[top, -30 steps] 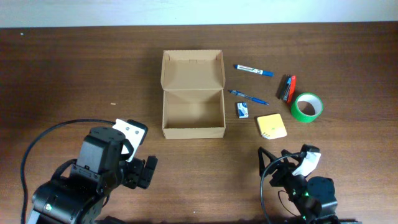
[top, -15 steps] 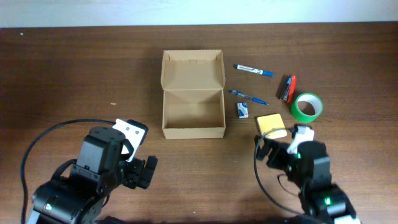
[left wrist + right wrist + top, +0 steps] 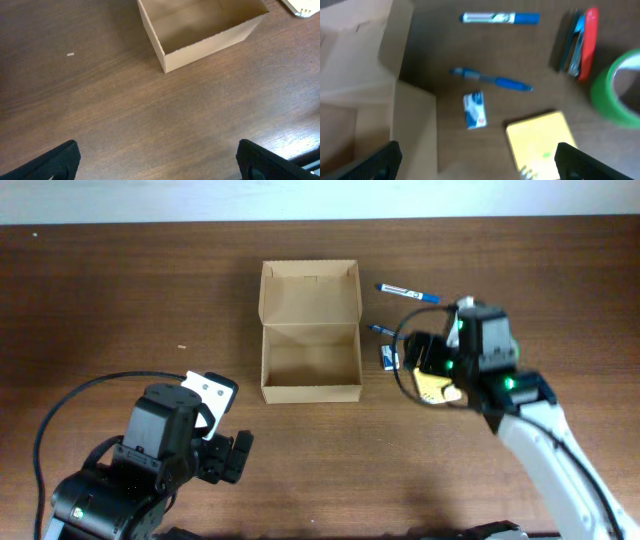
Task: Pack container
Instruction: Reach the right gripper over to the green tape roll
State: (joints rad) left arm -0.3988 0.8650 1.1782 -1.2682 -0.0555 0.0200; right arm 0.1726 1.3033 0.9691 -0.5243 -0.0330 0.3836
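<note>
My right gripper should keep moving, open, toward the green tape roll's hollow [image 3: 628, 86], which faces up at it, until its fingers straddle the tape roll's rim [image 3: 606, 96], and then close.
The tan cardboard container [image 3: 310, 355] stands open on the table, its lid flap up at the back; it also shows in the left wrist view [image 3: 200, 27] and at the left edge of the right wrist view [image 3: 365, 115]. My right gripper [image 3: 432, 370] is open and empty, hovering over the yellow sticky-note pad [image 3: 540, 142] and a small blue-white eraser [image 3: 475, 110]. A blue pen [image 3: 492, 80], a blue marker [image 3: 500, 18], a red stapler [image 3: 580, 42] and a green tape roll [image 3: 620, 87] lie beyond. My left gripper [image 3: 159, 160] is open and empty, near the front left.
The items lie in a cluster right of the container. A small pale speck [image 3: 181, 347] lies on the wood left of the box. A black cable [image 3: 60, 415] loops beside the left arm.
My right arm has swung from the front edge toward the back, and now hovers over the sticky-note pad beside the container. The left arm has not moved.
</note>
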